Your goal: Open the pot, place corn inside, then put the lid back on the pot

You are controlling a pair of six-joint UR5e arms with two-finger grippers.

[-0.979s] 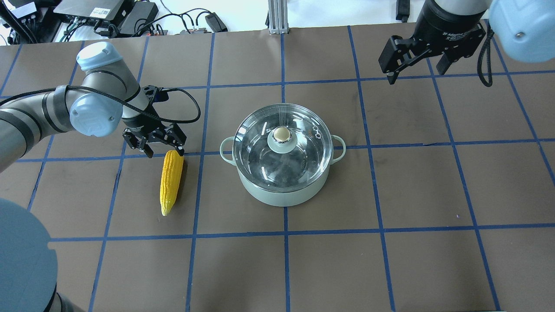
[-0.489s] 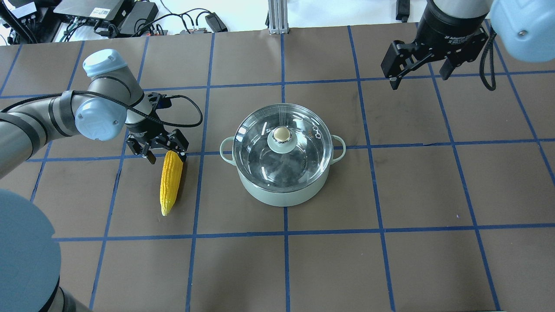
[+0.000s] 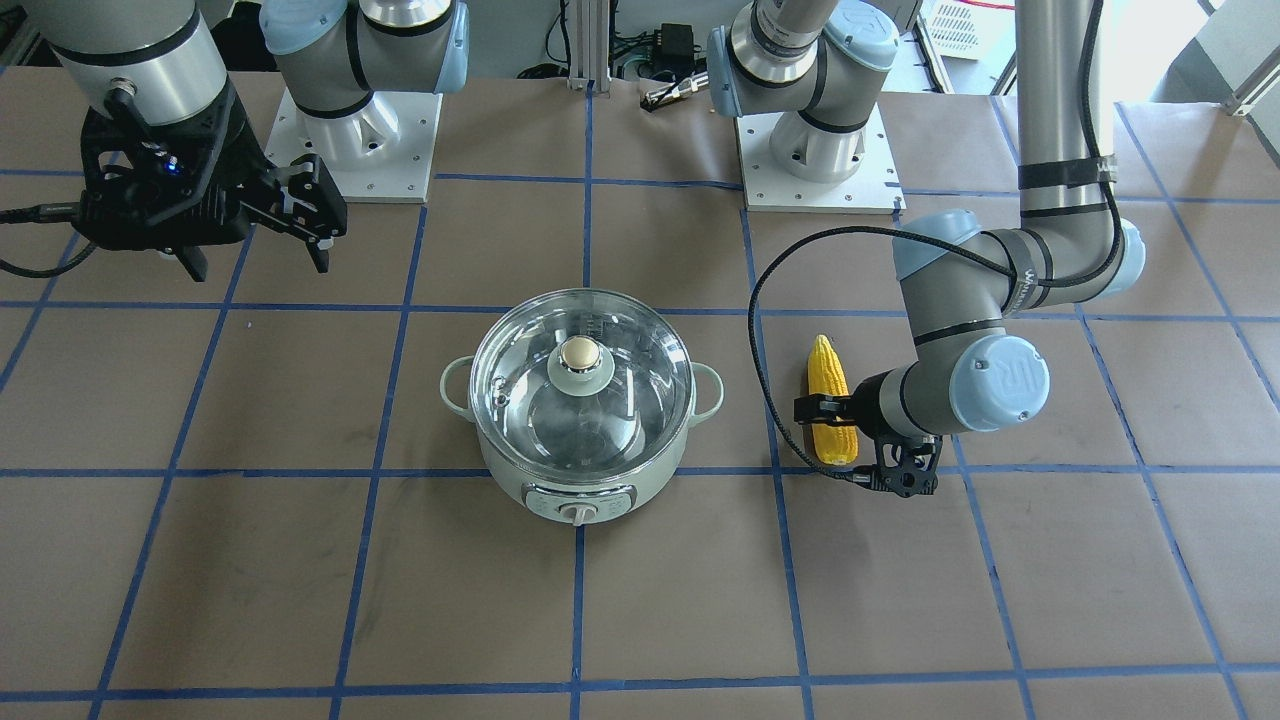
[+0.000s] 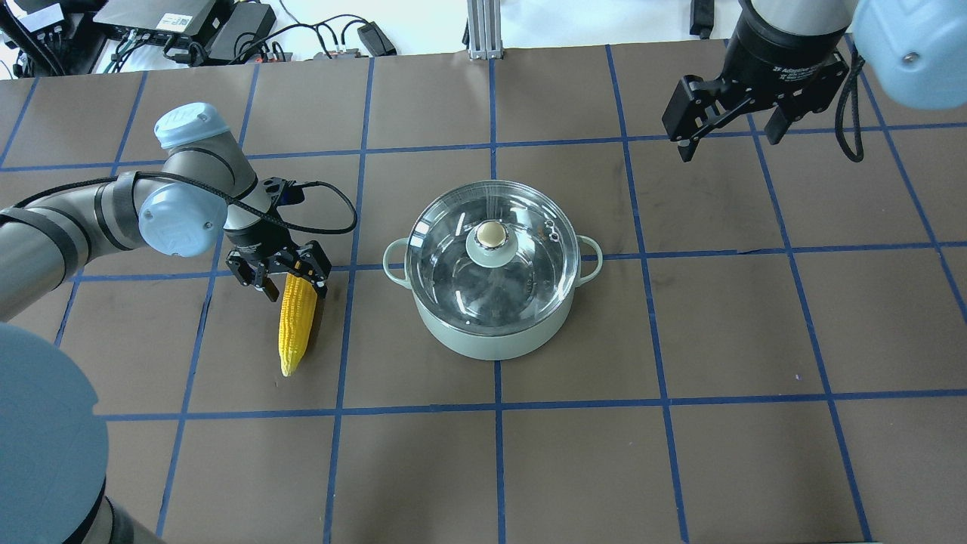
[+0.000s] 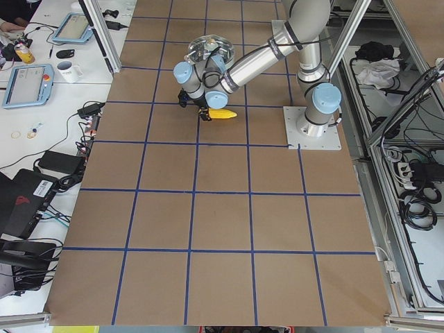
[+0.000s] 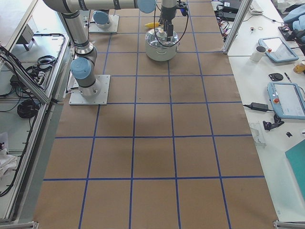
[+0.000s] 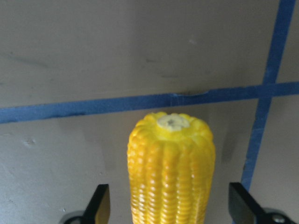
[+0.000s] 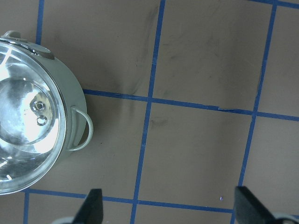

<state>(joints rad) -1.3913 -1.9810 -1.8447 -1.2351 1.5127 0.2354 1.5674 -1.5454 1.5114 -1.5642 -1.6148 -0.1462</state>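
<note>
My gripper will lower the yellow corn, and the corn should fit inside whole, because it is shorter than the pot's round opening [image 3: 583, 386] is wide.
The mint-green pot [image 4: 491, 336] stands mid-table with the glass lid [image 4: 521, 272] on it, cream knob [image 4: 491, 234] at centre. It also shows in the front view [image 3: 580, 490] and at the left edge of the right wrist view [image 8: 70, 121]. The yellow corn [image 4: 295, 325] lies on the table left of the pot. My left gripper [image 4: 293, 287] is open and low, its fingers either side of the corn's blunt end [image 7: 170, 154], not closed on it. My right gripper [image 4: 729, 140] is open and empty, high at the far right, away from the pot.
The brown table [image 4: 680, 453] has a blue tape grid. Cables and electronics [image 4: 189, 26] lie beyond its far edge. The two arm bases [image 3: 810, 150] stand on white plates at the robot's side. The pot's control knob [image 3: 575, 513] faces away from the robot.
My left gripper has moved down and toward the robot, from just beyond the corn's blunt end to straddling it. My right gripper has barely shifted. Pot, lid and corn have not moved.
</note>
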